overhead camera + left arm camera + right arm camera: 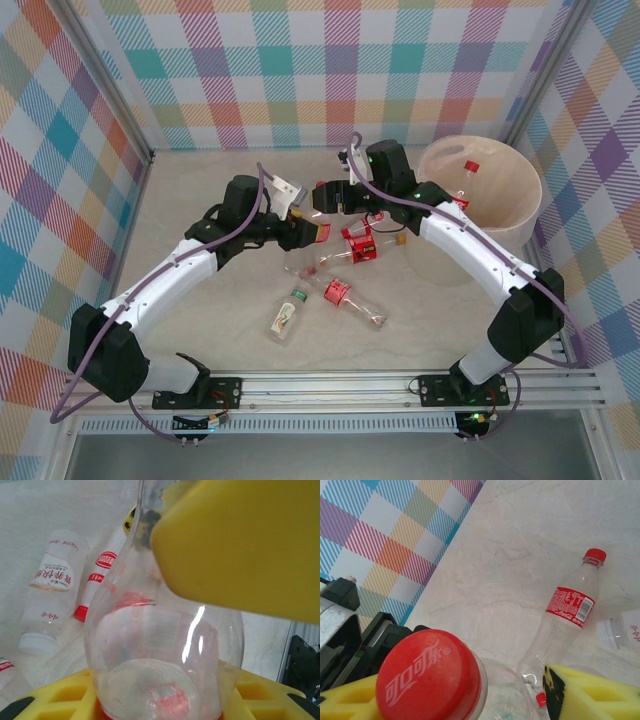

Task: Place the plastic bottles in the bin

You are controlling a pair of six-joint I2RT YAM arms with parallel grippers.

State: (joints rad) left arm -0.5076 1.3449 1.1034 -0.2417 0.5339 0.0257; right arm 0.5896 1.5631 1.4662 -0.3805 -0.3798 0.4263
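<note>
I should use my right gripper to grab the bottle by its red-capped neck (472, 680) and bring it to the bin, because my left gripper is holding the bottle's base (160, 690) far from the bin.
My left gripper (312, 233) is shut on a clear plastic bottle (165, 670), its yellow fingers (240, 545) on either side of the body. That bottle's red cap (427, 675) sits between the yellow fingers (585, 695) of my right gripper (322, 197), which flank its neck; whether they press on it I cannot tell. The bin (505, 215) stands at the far right with a red-capped bottle (470, 166) inside. Loose bottles lie on the table: a red-labelled one (352, 300), a white-labelled one (286, 316) and more clear ones with red labels (360, 243).
A Coca-Cola bottle (567, 615) lies on the table beyond the right gripper, with a white-capped bottle (620, 630) beside it. Two more bottles (47, 600) lie under the left gripper. Chequered walls close in three sides; a metal rail (330, 385) runs along the near edge.
</note>
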